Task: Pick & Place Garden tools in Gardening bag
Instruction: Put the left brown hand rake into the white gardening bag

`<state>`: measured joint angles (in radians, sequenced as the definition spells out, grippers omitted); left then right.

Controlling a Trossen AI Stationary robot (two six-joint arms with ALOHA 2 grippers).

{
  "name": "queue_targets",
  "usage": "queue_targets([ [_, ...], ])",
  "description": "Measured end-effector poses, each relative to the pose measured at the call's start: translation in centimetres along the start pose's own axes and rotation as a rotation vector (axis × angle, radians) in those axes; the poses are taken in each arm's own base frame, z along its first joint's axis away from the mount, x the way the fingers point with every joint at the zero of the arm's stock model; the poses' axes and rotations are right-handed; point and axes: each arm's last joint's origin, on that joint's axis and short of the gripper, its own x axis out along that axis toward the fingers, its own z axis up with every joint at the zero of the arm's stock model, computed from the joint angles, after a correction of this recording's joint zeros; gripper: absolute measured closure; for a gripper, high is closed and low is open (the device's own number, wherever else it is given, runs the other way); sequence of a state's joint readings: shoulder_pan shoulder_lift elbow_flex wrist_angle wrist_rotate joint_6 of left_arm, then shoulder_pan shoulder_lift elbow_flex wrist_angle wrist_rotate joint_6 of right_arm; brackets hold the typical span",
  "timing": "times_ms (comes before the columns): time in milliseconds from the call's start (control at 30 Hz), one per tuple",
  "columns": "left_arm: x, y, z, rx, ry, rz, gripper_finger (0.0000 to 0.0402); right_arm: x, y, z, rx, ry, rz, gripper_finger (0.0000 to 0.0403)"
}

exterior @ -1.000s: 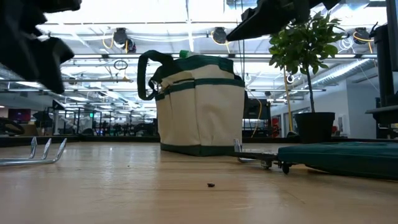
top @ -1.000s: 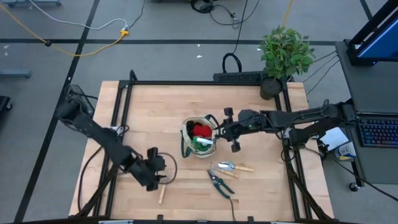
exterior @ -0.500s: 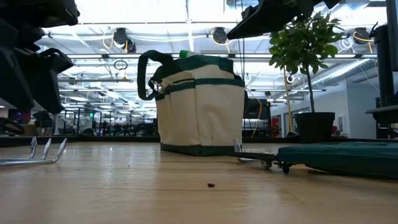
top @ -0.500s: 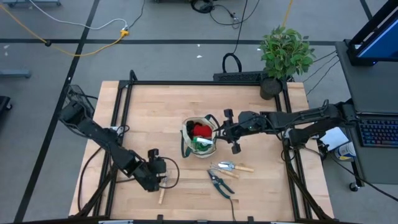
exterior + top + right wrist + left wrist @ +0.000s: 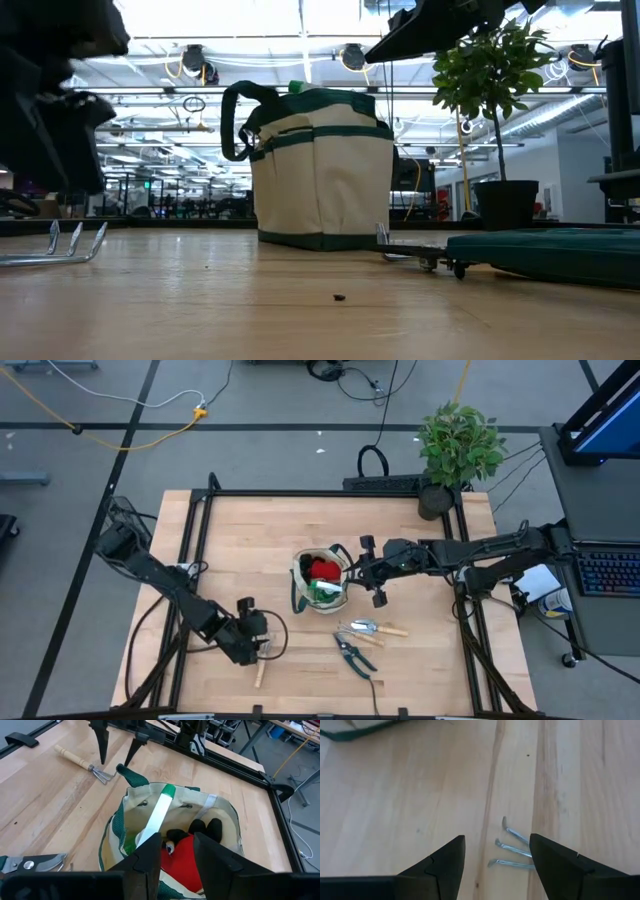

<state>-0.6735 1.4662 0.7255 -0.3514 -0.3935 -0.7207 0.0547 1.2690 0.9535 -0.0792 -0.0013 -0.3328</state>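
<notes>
My left gripper will lift the wooden-handled fork (image 5: 261, 671) sticking out sideways and holding its angle, because the fork's spread tines (image 5: 513, 851) are between the gripper's fingers.
The beige gardening bag (image 5: 320, 584) with green trim stands mid-table; a red item (image 5: 187, 850) and a green-and-white item (image 5: 157, 815) lie inside it. A wooden-handled fork (image 5: 260, 670) lies flat near the front edge. My left gripper (image 5: 260, 644) is open just above its metal tines (image 5: 512, 850), fingers pointing down and standing on either side of them. My right gripper (image 5: 362, 571) is open and empty, beside and above the bag's right rim (image 5: 220, 805). A trowel (image 5: 372, 628) and pruning shears (image 5: 353, 654) lie flat to the front right of the bag.
A potted green plant (image 5: 455, 450) stands at the table's far right corner. A dark frame rail (image 5: 330, 492) runs along the table's far edge. The bag's dark loop handle (image 5: 235, 120) hangs off its left side in the low view.
My left gripper has gone down toward the fork's tines and a little toward the table's near edge, staying open. The fork, the bag and the other tools have not moved.
</notes>
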Motion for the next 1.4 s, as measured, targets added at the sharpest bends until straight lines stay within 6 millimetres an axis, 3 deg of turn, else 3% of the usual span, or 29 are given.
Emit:
queue_targets([
  [533,2.2,1.8,-2.6,-0.001,-0.057,-0.047,0.0178,0.0,0.0,0.0,0.0,0.0,0.0,0.0298],
  [700,3.0,2.5,-2.9,-0.057,-0.134,-0.17,0.0224,0.0,0.0,0.0,0.0,0.0,0.0,0.0298],
  [1100,3.5,3.8,-3.5,0.02,-0.103,-0.154,0.0384,0.0,0.0,0.0,0.0,0.0,0.0,0.0298],
  [1400,2.3,3.6,-1.3,0.089,-0.2,-0.142,0.0394,0.0,0.0,0.0,0.0,0.001,0.0,0.0298],
])
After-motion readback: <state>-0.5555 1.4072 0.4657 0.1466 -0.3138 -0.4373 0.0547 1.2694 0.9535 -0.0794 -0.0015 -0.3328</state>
